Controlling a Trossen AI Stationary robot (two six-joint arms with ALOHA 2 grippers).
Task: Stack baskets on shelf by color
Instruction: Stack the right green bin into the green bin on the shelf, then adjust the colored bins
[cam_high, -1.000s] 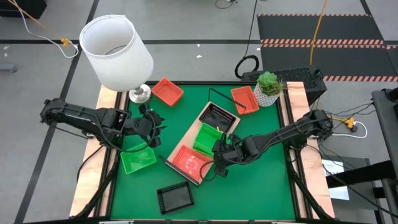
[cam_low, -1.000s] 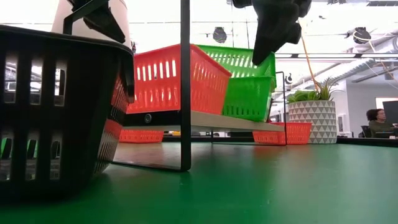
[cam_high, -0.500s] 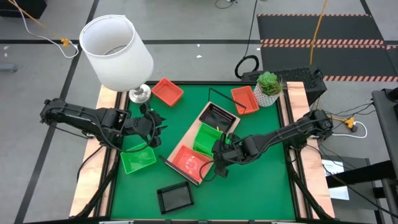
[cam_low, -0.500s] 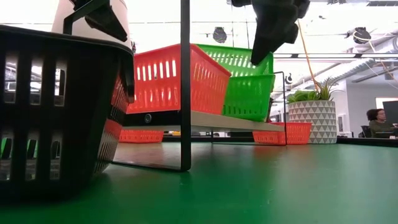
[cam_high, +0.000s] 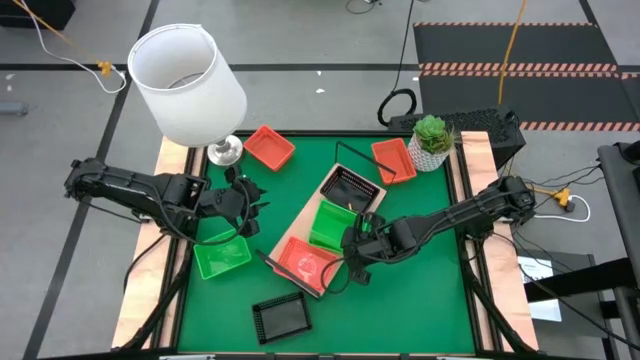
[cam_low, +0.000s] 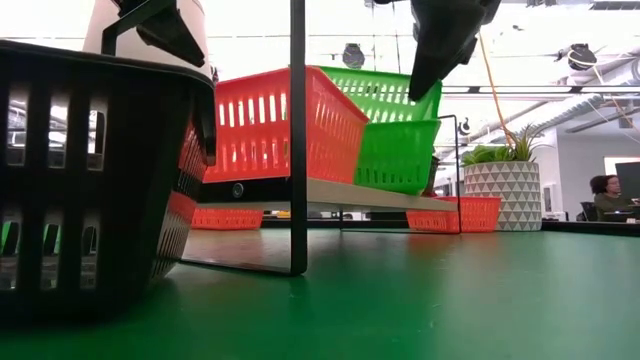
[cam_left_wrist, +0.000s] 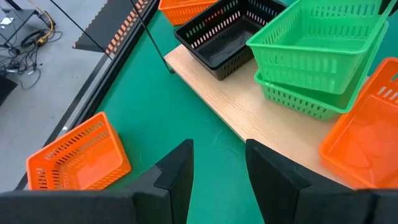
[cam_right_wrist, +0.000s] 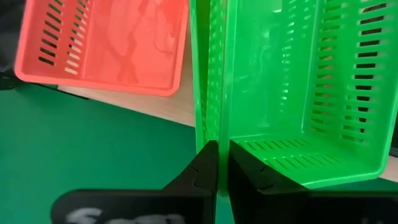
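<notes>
The upper green basket sits tilted (cam_low: 388, 98) over the lower green basket, so next my right gripper should let go of the upper basket's rim, move back and lightly push its near side (cam_right_wrist: 314, 171) with closed fingers.
The shelf (cam_high: 300, 225), a light-wood board, lies slantwise on the green mat. On it stand a black basket (cam_high: 351, 187), an orange basket (cam_high: 305, 258), and between them a green basket (cam_left_wrist: 298, 99) with a second green basket (cam_left_wrist: 317, 37) tilted on top. My right gripper (cam_right_wrist: 217, 146) is shut on this upper green basket (cam_high: 330, 222). My left gripper (cam_left_wrist: 217, 149) hovers open and empty over the mat left of the shelf (cam_left_wrist: 249, 118). Loose on the mat lie two orange baskets (cam_high: 270, 147) (cam_high: 393, 160), a green one (cam_high: 222, 257) and a black one (cam_high: 280, 318). My right gripper pinches the rim of the upper green basket's side wall (cam_right_wrist: 216, 127), the wall toward the orange basket (cam_right_wrist: 106, 43), close to a corner. One finger (cam_right_wrist: 239, 165) is inside the basket and one outside. The fingers slant down from the table's right. The basket sits tilted over the lower green one.
A lamp with a white shade (cam_high: 185, 70) stands at the far left corner. A potted plant (cam_high: 432, 140) stands at the far right. In the low view the loose black basket (cam_low: 95, 180) fills the left foreground, with the shelf's dark frame post (cam_low: 298, 135) beside it.
My right gripper has rolled a little about its own pointing line while staying in place, still shut on the upper green basket, which has tipped slightly with it.
</notes>
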